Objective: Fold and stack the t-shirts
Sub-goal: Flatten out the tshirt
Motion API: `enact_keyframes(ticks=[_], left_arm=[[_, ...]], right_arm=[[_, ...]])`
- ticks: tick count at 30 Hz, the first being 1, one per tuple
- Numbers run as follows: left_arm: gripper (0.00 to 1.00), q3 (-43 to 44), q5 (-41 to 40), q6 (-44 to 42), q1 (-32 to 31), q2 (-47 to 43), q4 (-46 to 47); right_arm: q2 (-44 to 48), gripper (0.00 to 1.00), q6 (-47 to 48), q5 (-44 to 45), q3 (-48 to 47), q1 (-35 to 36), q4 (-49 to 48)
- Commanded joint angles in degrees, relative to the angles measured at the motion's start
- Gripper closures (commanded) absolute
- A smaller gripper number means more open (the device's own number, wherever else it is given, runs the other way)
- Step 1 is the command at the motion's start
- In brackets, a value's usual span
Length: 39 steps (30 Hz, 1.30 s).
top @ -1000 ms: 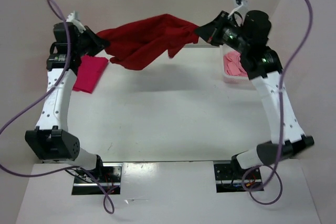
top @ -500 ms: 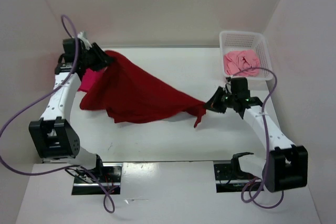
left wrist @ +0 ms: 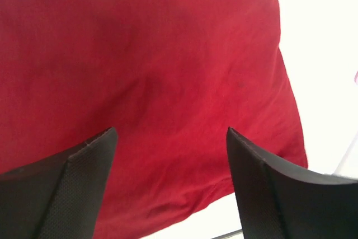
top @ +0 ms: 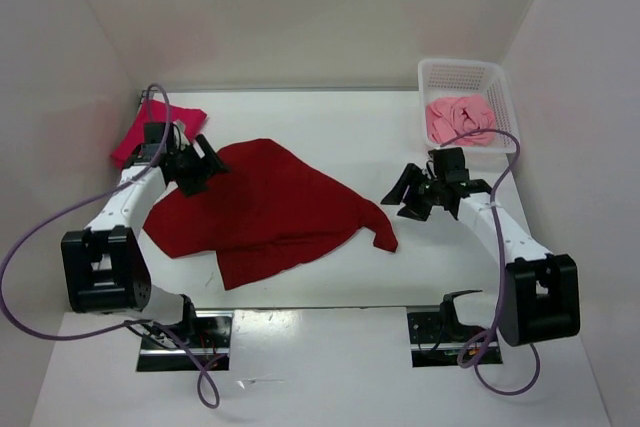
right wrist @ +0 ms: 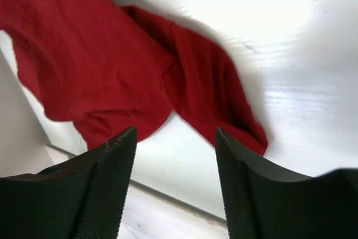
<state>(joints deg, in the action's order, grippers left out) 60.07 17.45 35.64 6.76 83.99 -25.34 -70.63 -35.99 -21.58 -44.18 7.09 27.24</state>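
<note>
The crimson t-shirt's narrow end is bunched up in folds, so the robot's right gripper should pinch the t-shirt's back edge nearby and spread that end out before the folding starts.
A dark crimson t-shirt lies loosely spread and rumpled on the white table, left of the middle. My left gripper hovers open over its back left edge, with only cloth showing beneath the parted fingers. Just off the shirt's right tip stands my right gripper, open too and holding nothing; the shirt lies ahead of it. A folded magenta-red t-shirt rests at the back left corner. The light pink t-shirt is bunched in the basket.
A white mesh basket stands at the back right corner against the wall. White walls close in the table on three sides. Purple cables loop beside both arms.
Both arms came down from holding the crimson shirt stretched in the air. Both grippers opened and let it go, and it now lies on the table.
</note>
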Motion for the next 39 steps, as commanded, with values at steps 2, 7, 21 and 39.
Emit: enact_keyframes(ticks=[2, 7, 21, 39], left_arm=[[0.09, -6.01, -3.38, -1.1, -2.01, -2.69, -2.25], [0.17, -7.43, -3.82, 1.45, -3.42, 6.51, 1.25], [0.82, 26.04, -10.23, 1.98, -12.48, 29.83, 2.16], [0.27, 7.35, -12.17, -2.15, -12.74, 12.35, -1.02]], right_arm=[[-6.61, 0.31, 2.94, 2.51, -3.53, -0.15, -3.68], [-18.21, 0.2, 2.94, 5.41, -9.25, 1.08, -7.02], [-27.28, 0.64, -0.48, -4.78, -11.1, 5.3, -13.53], [-32.64, 0.4, 2.15, 0.23, -18.57, 8.38, -10.28]])
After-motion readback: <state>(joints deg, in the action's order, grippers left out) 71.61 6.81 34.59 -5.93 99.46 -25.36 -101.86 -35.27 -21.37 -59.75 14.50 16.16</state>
